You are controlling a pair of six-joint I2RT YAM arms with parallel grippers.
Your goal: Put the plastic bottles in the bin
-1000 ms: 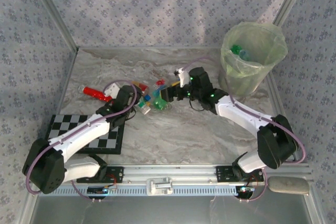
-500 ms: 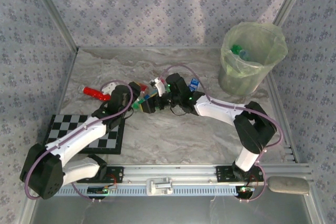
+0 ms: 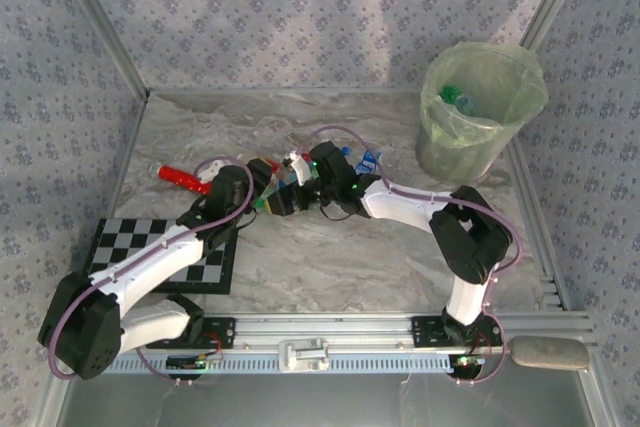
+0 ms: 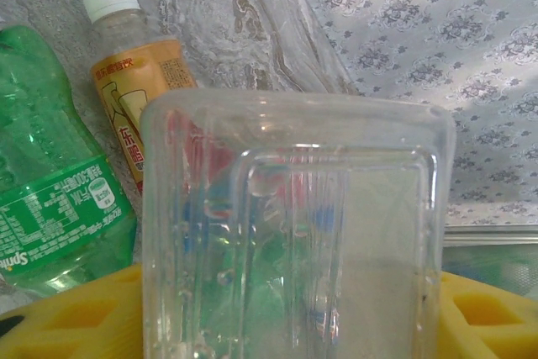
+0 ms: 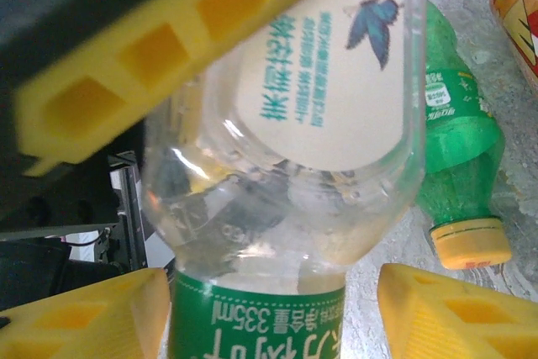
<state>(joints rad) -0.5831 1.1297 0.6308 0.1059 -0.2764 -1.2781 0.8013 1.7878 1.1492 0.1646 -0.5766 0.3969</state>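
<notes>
The clear square bottle (image 5: 336,98) is in my left gripper, far from the bin. So my right gripper should close on the green label (image 5: 256,317) before my left gripper lets go.
Several plastic bottles lie in a pile (image 3: 275,175) at mid table. A red one (image 3: 180,177) lies to its left and a blue-labelled one (image 3: 368,159) to its right. The bin (image 3: 480,112), lined in pale green, stands at the back right with bottles inside. My left gripper (image 3: 262,190) (image 4: 286,317) is shut on a clear square bottle (image 4: 294,224). Beside it lie a green bottle (image 4: 50,199) and an orange-labelled one (image 4: 139,98). My right gripper (image 3: 290,199) (image 5: 269,317) is open around a clear bottle with a green label (image 5: 252,321), with a gap at the right finger (image 5: 462,317).
A black-and-white checkerboard (image 3: 165,252) lies at the front left under the left arm. In the right wrist view, a green bottle with a yellow cap (image 5: 462,166) rests on the marble. Patterned walls close off the table's back and sides. A metal rail (image 3: 330,332) runs along the front.
My right arm has moved a little further left over the bottle pile, and its jaws have narrowed around a bottle. The left gripper has shifted slightly and still grips its bottle.
</notes>
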